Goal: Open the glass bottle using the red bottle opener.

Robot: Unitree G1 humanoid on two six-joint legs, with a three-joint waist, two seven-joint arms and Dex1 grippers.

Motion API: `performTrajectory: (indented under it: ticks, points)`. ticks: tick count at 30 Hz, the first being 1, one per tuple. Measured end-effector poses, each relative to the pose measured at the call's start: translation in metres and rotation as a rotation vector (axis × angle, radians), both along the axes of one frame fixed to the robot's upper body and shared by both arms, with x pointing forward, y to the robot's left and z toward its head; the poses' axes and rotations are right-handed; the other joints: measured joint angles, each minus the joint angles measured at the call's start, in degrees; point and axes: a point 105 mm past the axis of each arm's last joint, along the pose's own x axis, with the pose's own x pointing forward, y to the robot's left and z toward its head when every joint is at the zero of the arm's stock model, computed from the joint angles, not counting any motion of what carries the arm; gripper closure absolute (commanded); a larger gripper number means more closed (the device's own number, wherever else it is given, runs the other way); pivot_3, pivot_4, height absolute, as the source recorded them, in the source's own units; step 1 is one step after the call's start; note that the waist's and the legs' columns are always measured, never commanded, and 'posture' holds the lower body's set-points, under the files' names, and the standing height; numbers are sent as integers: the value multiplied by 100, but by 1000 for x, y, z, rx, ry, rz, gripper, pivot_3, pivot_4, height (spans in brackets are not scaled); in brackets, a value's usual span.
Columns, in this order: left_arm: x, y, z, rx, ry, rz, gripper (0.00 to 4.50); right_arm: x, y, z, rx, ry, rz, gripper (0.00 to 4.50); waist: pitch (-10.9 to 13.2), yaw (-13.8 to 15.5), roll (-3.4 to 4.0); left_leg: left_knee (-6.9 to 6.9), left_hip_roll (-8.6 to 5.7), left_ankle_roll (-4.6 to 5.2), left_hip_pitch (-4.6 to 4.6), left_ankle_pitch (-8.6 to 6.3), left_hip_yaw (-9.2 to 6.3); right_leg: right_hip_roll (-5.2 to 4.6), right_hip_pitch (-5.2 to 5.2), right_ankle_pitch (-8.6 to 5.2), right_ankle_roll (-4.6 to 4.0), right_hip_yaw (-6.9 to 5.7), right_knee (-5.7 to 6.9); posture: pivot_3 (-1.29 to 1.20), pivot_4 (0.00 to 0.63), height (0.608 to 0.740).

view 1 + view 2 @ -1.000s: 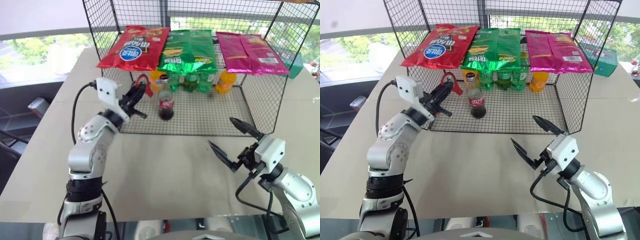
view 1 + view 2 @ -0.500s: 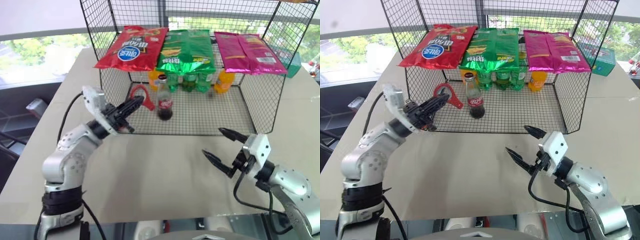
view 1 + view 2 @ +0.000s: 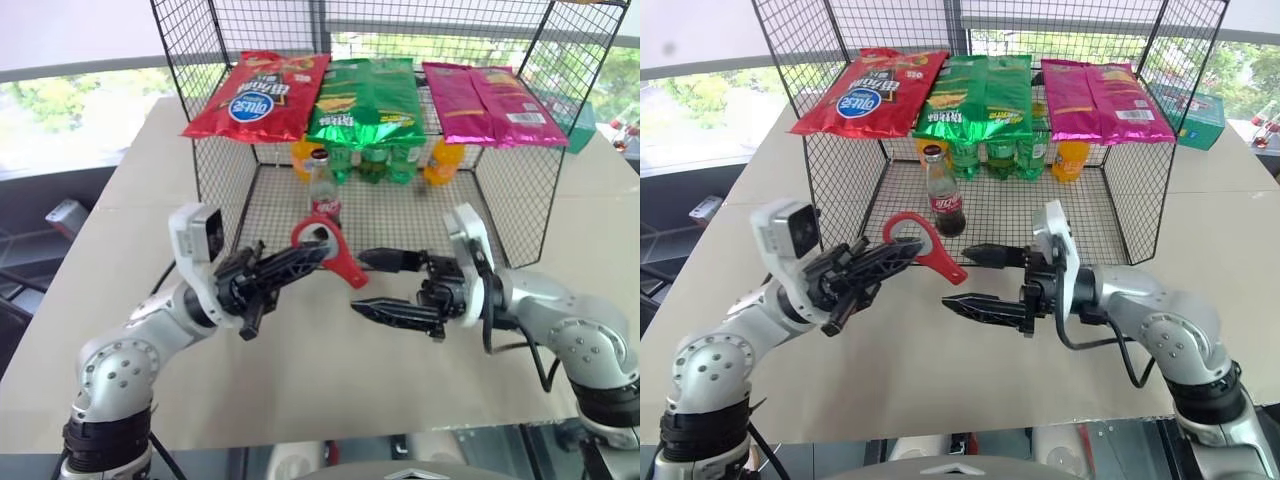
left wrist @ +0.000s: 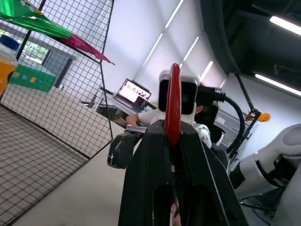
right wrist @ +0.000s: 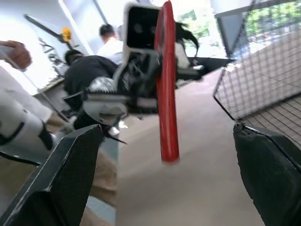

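The glass bottle's cap [image 3: 319,155] will pry off when I lever the handle of the red bottle opener, because the opener has a loop head [image 3: 317,236] to catch the cap's rim.
The glass bottle [image 3: 320,190], dark cola with a red label, stands upright just inside the front of the wire rack [image 3: 215,180]. My left gripper [image 3: 300,260] is shut on the loop head of the red bottle opener [image 3: 327,247], whose handle sticks out down and to the right, over the table. In the left wrist view the opener [image 4: 174,99] stands edge-on between the shut fingers [image 4: 150,160]. My right gripper [image 3: 375,287] is open and points left at the opener, one finger above the other, not touching it. The right wrist view has the opener [image 5: 165,84] ahead of the spread fingers [image 5: 70,179].
Red [image 3: 258,95], green [image 3: 365,100] and pink [image 3: 490,100] chip bags lie on a shelf inside the rack, above the bottles. Green [image 3: 378,165] and orange [image 3: 442,165] soda bottles stand at its back. A teal box [image 3: 1198,115] sits at far right. People stand beyond the table [image 5: 110,44].
My left gripper has drawn the opener back out of the rack, toward me and to the right. My right gripper moved left and up and rolled, now facing the opener closely.
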Motion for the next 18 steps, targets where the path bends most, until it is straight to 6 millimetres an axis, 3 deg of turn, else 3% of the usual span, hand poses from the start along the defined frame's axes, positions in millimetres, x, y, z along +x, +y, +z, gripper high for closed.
performTrajectory:
  ticks: [6,9,10,17,18]
  points:
    - [1,-2,-2,17,-38,11,4473,-2,4,1,-12,23,38,0,1,2,2,0,0,0,-20,0,-10,-1,-5,0,1,-11,-17,0,150,740]
    - [1,-9,-6,22,-52,4,4500,-4,8,4,-7,41,73,688,0,1,2,3,0,0,-25,0,-10,-1,-4,1,1,-11,-24,0,150,740]
    - [0,-11,-7,29,-61,-1,4500,-4,9,5,-4,44,76,1283,0,1,2,2,0,0,-25,0,-10,-2,-4,1,1,-12,-24,0,150,740]
    - [-6,-14,-8,24,-99,-26,4500,0,9,0,-33,76,61,4332,1,-1,2,2,1,0,-29,0,-15,-2,-6,1,1,-17,-26,0,150,740]
    - [-6,-13,-8,23,-101,-27,4500,-1,9,0,-34,74,66,4467,1,0,2,2,1,0,-30,0,-15,-2,-6,1,1,-17,-26,0,150,740]
